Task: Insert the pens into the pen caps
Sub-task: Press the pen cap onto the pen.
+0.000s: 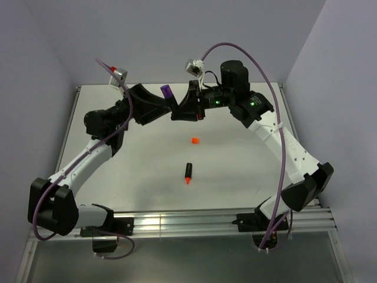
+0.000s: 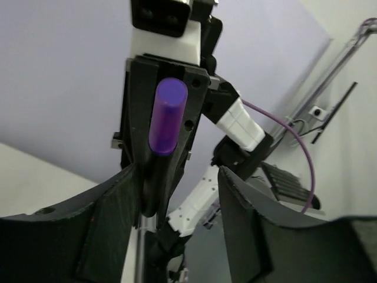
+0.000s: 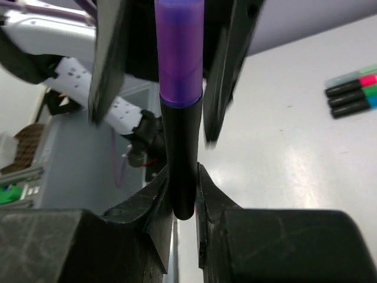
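Next, my left gripper takes the pen's black body point(image 1: 171, 101) and brings the pen to the row of pens point(image 3: 354, 93), because the capped purple pen is in my right gripper, far away from that row.
My right gripper point(image 3: 184, 194) is shut on the black barrel of a purple pen point(image 3: 179, 118), held upright above the back of the table; a purple cap point(image 3: 178, 47) sits on its top end. The pen also shows in the top view point(image 1: 167, 91) and the left wrist view point(image 2: 167, 115). My left gripper point(image 2: 177, 218) is open, its fingers point(image 3: 109, 59) standing either side of the purple cap, the pen close to one finger. In the top view the left gripper point(image 1: 163, 101) and the right gripper point(image 1: 181, 111) meet at the pen. An orange pen point(image 1: 188, 173) and an orange cap point(image 1: 195, 140) lie apart mid-table.
Several capped pens point(image 3: 352, 93) with pink, green and blue caps lie side by side on the table in the right wrist view. A metal rail point(image 1: 194, 221) runs along the near edge. Grey walls close in the back and sides.
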### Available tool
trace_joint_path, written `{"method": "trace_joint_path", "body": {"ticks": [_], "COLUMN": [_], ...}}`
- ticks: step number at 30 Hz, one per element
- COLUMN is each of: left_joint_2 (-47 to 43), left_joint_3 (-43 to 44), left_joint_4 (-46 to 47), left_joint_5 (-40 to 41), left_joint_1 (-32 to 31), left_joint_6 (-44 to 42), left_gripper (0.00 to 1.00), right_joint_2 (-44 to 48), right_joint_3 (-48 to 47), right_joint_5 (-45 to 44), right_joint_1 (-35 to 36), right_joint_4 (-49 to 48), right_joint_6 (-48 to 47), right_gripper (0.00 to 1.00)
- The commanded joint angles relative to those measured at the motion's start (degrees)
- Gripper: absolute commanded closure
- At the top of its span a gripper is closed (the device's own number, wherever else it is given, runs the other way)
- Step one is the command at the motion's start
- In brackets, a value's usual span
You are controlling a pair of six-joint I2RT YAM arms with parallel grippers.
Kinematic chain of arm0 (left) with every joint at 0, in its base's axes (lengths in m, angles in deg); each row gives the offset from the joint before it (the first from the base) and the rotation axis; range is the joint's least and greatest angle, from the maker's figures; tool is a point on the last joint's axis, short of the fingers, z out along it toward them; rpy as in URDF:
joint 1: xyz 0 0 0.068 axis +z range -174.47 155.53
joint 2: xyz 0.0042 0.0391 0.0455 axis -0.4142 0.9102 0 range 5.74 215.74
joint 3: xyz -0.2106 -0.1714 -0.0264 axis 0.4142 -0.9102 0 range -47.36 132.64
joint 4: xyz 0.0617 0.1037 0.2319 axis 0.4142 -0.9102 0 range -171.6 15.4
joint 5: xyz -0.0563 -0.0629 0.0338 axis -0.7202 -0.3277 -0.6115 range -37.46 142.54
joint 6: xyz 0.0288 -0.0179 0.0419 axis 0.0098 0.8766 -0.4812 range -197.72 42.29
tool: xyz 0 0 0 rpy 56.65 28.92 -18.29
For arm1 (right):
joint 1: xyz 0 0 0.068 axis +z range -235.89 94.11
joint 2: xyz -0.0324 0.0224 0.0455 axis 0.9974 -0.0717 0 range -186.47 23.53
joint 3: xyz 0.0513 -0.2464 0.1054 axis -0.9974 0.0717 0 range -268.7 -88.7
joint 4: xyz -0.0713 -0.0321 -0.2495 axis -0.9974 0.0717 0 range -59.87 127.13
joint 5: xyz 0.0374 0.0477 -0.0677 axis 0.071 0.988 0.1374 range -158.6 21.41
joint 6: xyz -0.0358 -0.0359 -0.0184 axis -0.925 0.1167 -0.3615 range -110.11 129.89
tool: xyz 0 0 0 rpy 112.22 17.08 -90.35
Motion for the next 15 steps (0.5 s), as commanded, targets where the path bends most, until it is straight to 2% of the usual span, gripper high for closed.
{"method": "trace_joint_path", "body": {"ticks": [1, 6, 15], "left_joint_2": [-0.32, -0.84, -0.85], "left_joint_3": [5.49, 6.74, 5.59], "left_joint_4": [-4.94, -3.19, -10.38], "left_joint_5": [-6.98, -6.19, -2.94], "left_joint_1": [6.57, 8.71, 7.57], "left_joint_6": [-2.01, -2.1, -8.17], "left_gripper": [0.37, 0.35, 0.34], "right_joint_2": [2.37, 2.81, 2.81], "right_joint_3": [2.59, 4.0, 5.14], "right_joint_5": [-3.97, -3.17, -0.89], "right_joint_1": [-0.96, -0.96, -0.43], "right_joint_4": [-9.06, -10.11, -17.05], "right_joint_6": [-1.05, 0.26, 8.87], "right_gripper": [1.0, 1.0, 1.0]}}
